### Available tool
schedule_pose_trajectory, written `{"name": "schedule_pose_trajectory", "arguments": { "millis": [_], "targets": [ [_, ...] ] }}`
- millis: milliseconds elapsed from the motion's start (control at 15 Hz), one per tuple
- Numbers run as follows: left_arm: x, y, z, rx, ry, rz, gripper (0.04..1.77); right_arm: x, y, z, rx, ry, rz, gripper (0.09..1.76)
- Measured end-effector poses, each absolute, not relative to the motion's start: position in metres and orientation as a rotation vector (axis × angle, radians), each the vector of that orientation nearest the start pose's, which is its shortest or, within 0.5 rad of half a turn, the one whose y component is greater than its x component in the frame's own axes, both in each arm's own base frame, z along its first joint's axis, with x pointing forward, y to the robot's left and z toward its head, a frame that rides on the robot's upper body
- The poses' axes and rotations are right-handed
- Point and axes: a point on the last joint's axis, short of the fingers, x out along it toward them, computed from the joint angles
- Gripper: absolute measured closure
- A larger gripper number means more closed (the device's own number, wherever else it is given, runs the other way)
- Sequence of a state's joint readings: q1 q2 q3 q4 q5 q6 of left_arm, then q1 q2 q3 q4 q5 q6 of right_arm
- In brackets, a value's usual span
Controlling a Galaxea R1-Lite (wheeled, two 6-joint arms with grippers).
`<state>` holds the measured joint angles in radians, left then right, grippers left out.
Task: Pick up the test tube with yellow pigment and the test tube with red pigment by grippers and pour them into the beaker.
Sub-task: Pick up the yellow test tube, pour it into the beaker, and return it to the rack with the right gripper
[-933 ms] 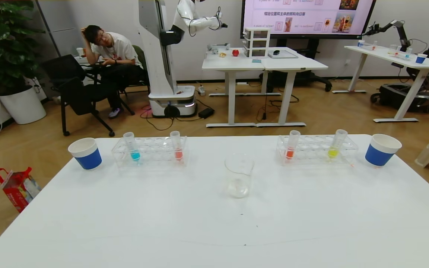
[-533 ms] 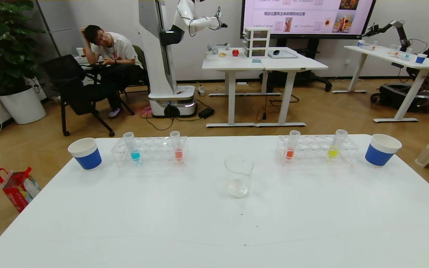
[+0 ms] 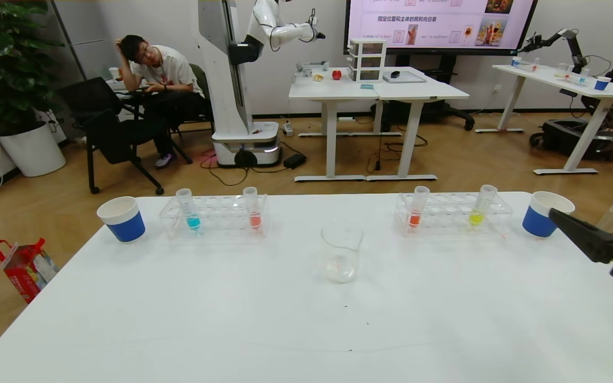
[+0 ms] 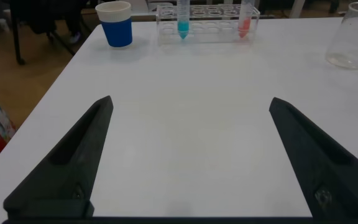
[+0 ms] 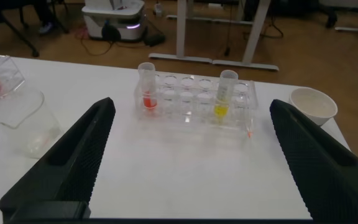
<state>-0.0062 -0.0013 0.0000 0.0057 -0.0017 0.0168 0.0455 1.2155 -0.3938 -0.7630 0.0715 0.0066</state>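
The yellow pigment (image 3: 477, 218) is low in the yellow test tube (image 3: 483, 204), so it will form only a shallow layer in the beaker when the robot pours it.
The yellow test tube (image 3: 477, 215) stands in the right clear rack (image 3: 447, 226), with a red test tube (image 3: 414, 216) at that rack's left end. A second red tube (image 3: 254, 218) stands in the left rack (image 3: 221, 226). The empty beaker (image 3: 341, 252) stands at the table's middle. My right gripper (image 3: 583, 207) is open and empty at the table's right edge, pointing toward the right rack. Its wrist view (image 5: 190, 102) shows the yellow tube (image 5: 221, 107), red tube (image 5: 147, 98) and beaker (image 5: 23, 124) ahead. My left gripper (image 4: 190, 101) is open and empty over the near left table, out of the head view.
A blue-liquid tube (image 3: 193, 221) stands in the left rack. Blue-and-white paper cups stand at the far left (image 3: 123, 221) and far right (image 3: 539, 217), the right one just beyond my right fingers. A small orange bit (image 5: 250, 132) lies by the right rack.
My right gripper has come into the head view from the right edge, beside the right cup. Tubes, racks and beaker have not moved.
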Motion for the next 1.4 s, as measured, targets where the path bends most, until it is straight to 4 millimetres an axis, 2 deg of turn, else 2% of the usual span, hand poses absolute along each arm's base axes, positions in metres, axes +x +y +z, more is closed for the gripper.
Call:
{"name": "schedule_pose_trajectory", "arguments": {
  "millis": [333,533,867,1400],
  "targets": [
    [-0.023,0.000,0.075,0.017,0.005,-0.008,0.06,0.255,-0.013,0.165,0.021,0.017,0.106,0.11],
    [-0.023,0.000,0.075,0.017,0.004,-0.008,0.06,0.289,-0.023,0.134,0.016,-0.014,0.081,0.11],
    [-0.023,0.000,0.075,0.017,0.004,-0.009,0.06,0.328,-0.030,0.094,0.028,0.054,0.082,0.11],
    [-0.023,0.000,0.075,0.017,0.004,-0.008,0.06,0.386,-0.045,0.073,0.019,0.005,0.087,0.11]
  ]
}}
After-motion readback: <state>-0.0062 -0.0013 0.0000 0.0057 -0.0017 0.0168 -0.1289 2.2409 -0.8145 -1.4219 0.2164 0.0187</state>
